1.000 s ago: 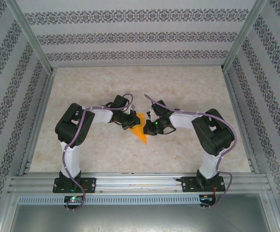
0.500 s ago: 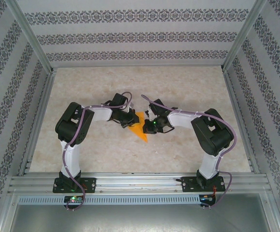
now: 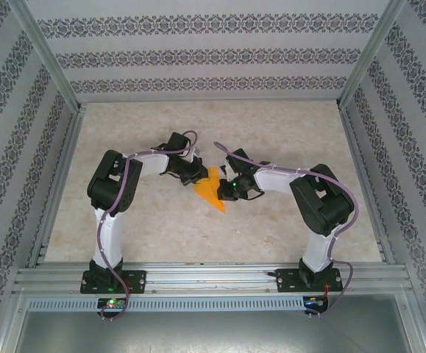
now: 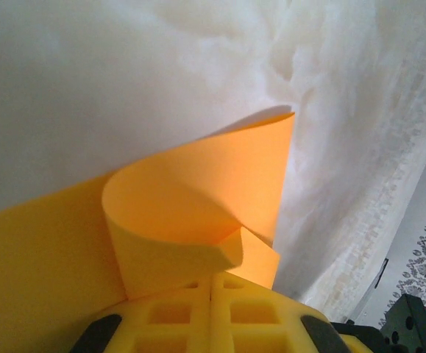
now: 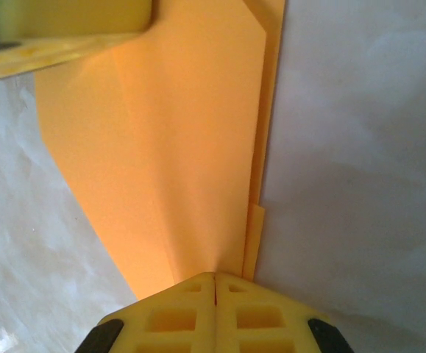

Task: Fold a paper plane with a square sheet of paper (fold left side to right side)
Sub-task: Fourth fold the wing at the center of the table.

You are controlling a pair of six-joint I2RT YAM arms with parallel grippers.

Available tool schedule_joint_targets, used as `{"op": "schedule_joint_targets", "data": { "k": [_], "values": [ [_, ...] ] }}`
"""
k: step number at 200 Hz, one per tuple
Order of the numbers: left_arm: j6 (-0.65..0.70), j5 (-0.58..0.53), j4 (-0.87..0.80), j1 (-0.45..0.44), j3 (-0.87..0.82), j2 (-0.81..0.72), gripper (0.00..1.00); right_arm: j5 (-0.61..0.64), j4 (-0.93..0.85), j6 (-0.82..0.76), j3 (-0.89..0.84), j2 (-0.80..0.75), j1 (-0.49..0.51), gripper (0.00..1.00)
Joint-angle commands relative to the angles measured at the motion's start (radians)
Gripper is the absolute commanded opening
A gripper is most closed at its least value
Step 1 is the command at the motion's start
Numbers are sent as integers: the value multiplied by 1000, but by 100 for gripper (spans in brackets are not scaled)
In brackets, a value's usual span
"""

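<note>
The paper's flap (image 3: pixel 210 179) bends up in a loop (image 4: pixel 161 202) ahead of my left gripper's fingers, so I should bring them back over the paper and press the flap flat.
The orange square sheet of paper (image 3: pixel 210 193) lies at the table's middle, folded into a pointed, paper plane-like wedge with its tip toward the arms. My left gripper (image 3: pixel 196 177) is shut on its left flap. In the left wrist view that flap (image 4: pixel 198 191) curls up and over from the closed yellow pads (image 4: pixel 170 312). My right gripper (image 3: pixel 227 184) is shut on the paper's right edge. In the right wrist view the layered sheet (image 5: pixel 176 147) runs away from its closed pads (image 5: pixel 172 318), and a left finger (image 5: pixel 73 22) shows at the top.
The marbled tabletop (image 3: pixel 271 235) is fenced by aluminium rails (image 3: pixel 198 276) and patterned walls (image 3: pixel 198 55). The two wrists nearly touch over the paper.
The left arm has swung its wrist farther back and slightly to the left, lifting and curling the paper's left flap. The right gripper has barely moved.
</note>
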Motion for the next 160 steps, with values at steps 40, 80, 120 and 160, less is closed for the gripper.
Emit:
{"op": "schedule_joint_targets", "data": {
  "k": [40, 80, 120, 160],
  "values": [
    [60, -167, -51, 98, 86, 67, 6, 61, -211, -33, -26, 51, 11, 0],
    [75, -166, -75, 132, 132, 89, 6, 57, -212, -34, -25, 53, 11, 0],
    [113, -172, -125, 157, 168, 82, 7, 46, -207, -27, -17, 49, 8, 0],
    [147, -157, -109, 153, 103, -75, 7, 27, -179, -9, -18, 36, 0, 0]
  ]
}}
